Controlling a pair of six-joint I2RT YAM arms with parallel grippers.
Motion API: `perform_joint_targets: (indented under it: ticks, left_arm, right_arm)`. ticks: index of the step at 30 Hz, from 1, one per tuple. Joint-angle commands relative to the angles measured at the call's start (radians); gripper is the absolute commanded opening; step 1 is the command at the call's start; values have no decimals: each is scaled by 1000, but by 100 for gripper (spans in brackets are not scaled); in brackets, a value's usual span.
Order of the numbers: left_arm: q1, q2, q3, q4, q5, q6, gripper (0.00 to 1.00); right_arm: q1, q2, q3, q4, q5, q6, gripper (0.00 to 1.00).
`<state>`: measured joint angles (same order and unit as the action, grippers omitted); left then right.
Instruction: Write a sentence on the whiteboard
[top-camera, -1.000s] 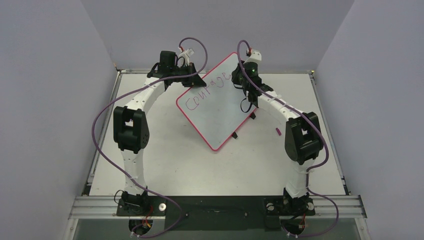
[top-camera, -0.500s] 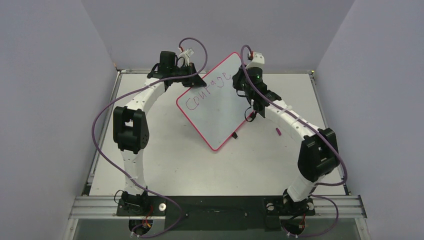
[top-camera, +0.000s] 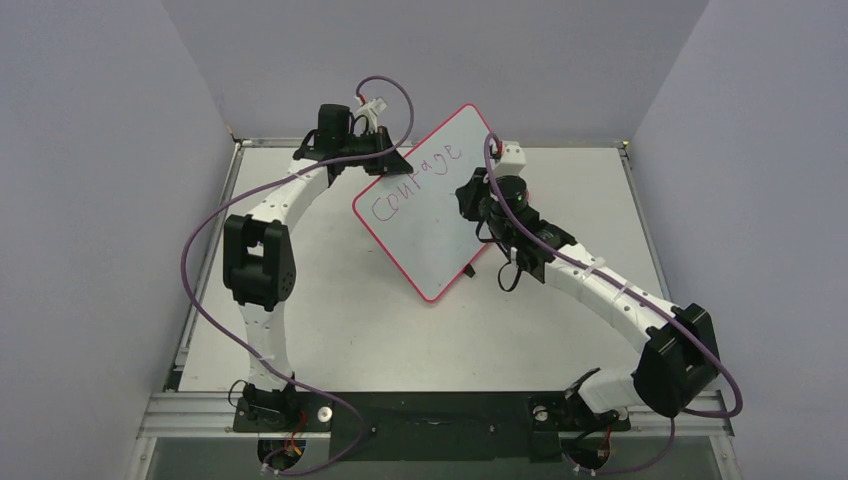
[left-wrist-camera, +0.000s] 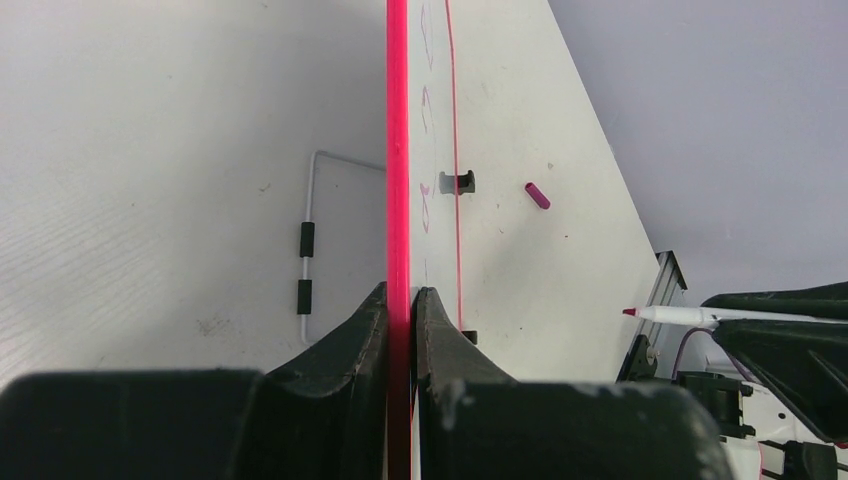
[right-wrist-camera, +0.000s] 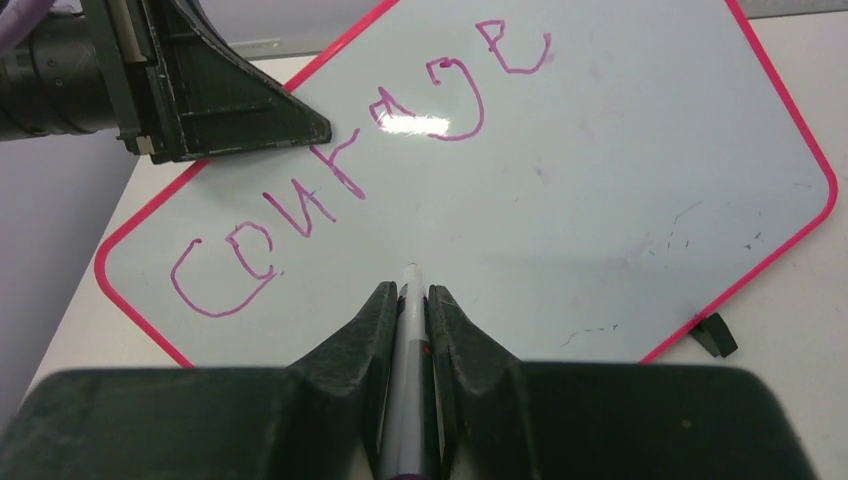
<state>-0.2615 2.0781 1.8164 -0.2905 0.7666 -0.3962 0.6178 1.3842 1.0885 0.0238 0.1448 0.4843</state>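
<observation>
The "e" of "Courage" (top-camera: 454, 152) is close to the whiteboard's corner, so the robot's right gripper should move the marker back to the blank space (top-camera: 402, 236) under the "C" to start a new row.
The whiteboard (top-camera: 425, 225) is held tilted above the table, pink rim all round. My left gripper (left-wrist-camera: 400, 295) is shut on its upper-left rim (left-wrist-camera: 398, 150), one finger on each face. "Courage" (right-wrist-camera: 340, 190) runs in purple-pink across the board's upper part; the board (right-wrist-camera: 600, 180) below it is blank. My right gripper (right-wrist-camera: 410, 292) is shut on a white marker (right-wrist-camera: 408, 320) that points at the blank area under the word. In the left wrist view the marker (left-wrist-camera: 690, 316) has its red tip off the board face. In the top view the right gripper (top-camera: 472, 200) sits by the board's right side.
A purple marker cap (left-wrist-camera: 538, 196) lies on the table to the right of the board. A black clip foot (right-wrist-camera: 712, 335) sticks out at the board's lower edge. A thin wire bracket (left-wrist-camera: 307, 250) with two black sleeves shows left of the rim. Pale grey walls enclose the table.
The right arm drew back toward the near right, its elbow swinging out. Its gripper with the marker slid from the board's top corner down to mid-board. The left arm and board stayed put.
</observation>
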Motion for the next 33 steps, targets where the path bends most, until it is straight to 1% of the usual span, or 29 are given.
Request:
perform_joint_targets:
  ticks: [1, 6, 9, 13, 17, 20, 24, 27, 33]
  left_arm:
    - [-24, -61, -22, 39, -9, 73, 0]
    - [-24, -68, -23, 46, -5, 66, 0]
    - [-24, -69, -25, 48, -7, 68, 0]
    - [-21, -69, -25, 46, -8, 69, 0]
    - [-22, -65, -26, 51, -8, 64, 0]
    - [-21, -63, -23, 53, -6, 62, 0]
    - [-19, -66, -26, 56, -5, 62, 0]
    - [-19, -64, -30, 62, -3, 56, 0]
    - [-18, -63, -30, 71, 7, 50, 0]
  right_arm:
    - [39, -52, -4, -61, 60, 39, 0]
    - [112, -78, 5, -132, 172, 52, 0]
    - [143, -88, 36, -170, 207, 46, 0]
    - [179, -136, 20, -130, 219, 32, 0]
    - [189, -175, 1, -111, 246, 39, 0]
    - [189, -185, -44, -75, 200, 25, 0]
    - [189, -158, -122, 66, 59, -2, 0]
    - [193, -118, -142, 120, -48, -8, 0]
    - [222, -34, -129, 209, -92, -16, 0]
